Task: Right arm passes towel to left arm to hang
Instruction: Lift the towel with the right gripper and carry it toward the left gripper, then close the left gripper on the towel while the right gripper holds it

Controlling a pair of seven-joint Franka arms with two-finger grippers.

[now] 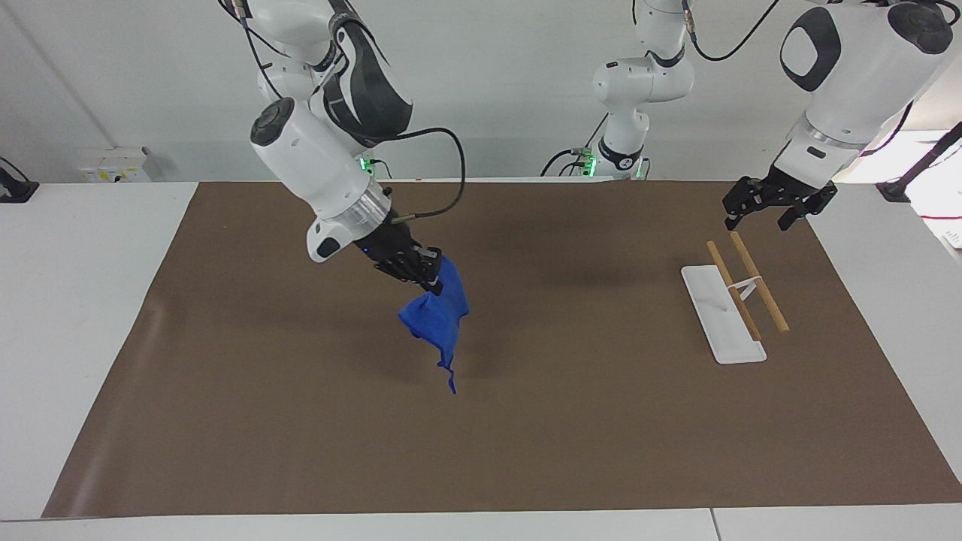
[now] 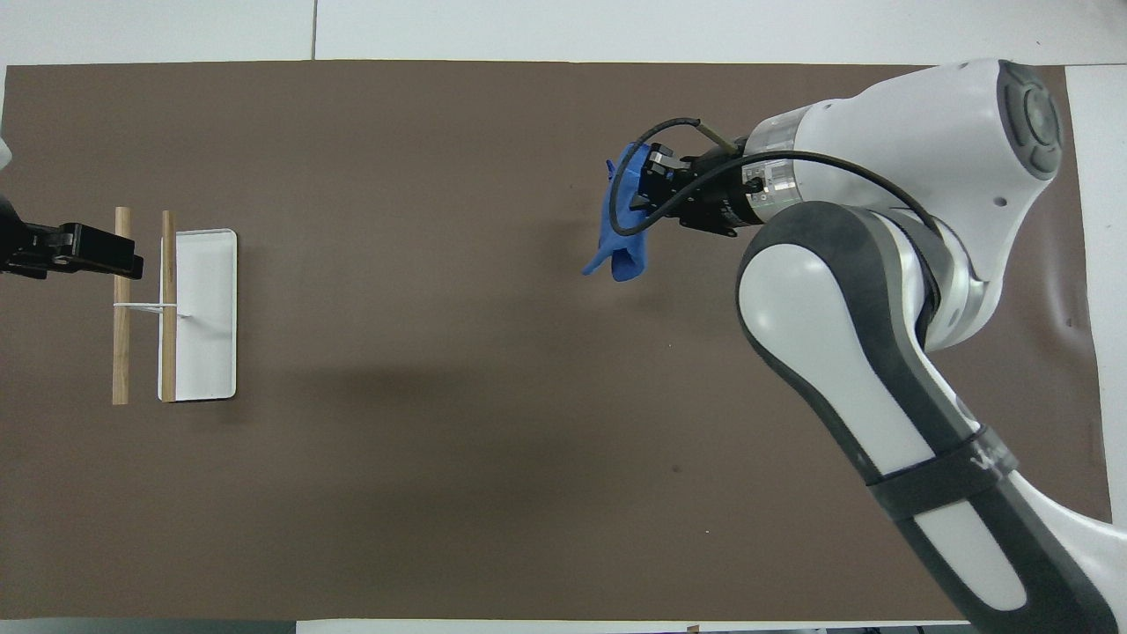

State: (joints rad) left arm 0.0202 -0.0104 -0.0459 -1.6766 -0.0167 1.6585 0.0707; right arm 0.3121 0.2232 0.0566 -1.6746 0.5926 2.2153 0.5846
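My gripper will hang the limp bright blue towel point(image 2: 626, 241) on the wooden rods point(image 2: 168, 343), which stand close together, so the towel will spread out and drape across both.
My right gripper point(image 1: 430, 276) is shut on one edge of the bright blue towel point(image 1: 440, 319). It holds the towel in the air over the middle of the brown mat, and the cloth hangs down crumpled with its loop corner lowest. In the overhead view the right gripper point(image 2: 641, 187) and the towel point(image 2: 621, 233) show the same hold. My left gripper point(image 1: 757, 220) is open and empty. It waits in the air over the rack's wooden rods point(image 1: 759, 282), and it also shows in the overhead view point(image 2: 119, 255).
The rack has a white base point(image 1: 718, 319) and two wooden rods on a thin white stand, at the left arm's end of the table; its base also shows in the overhead view point(image 2: 207, 335). A brown mat point(image 1: 526, 451) covers the table.
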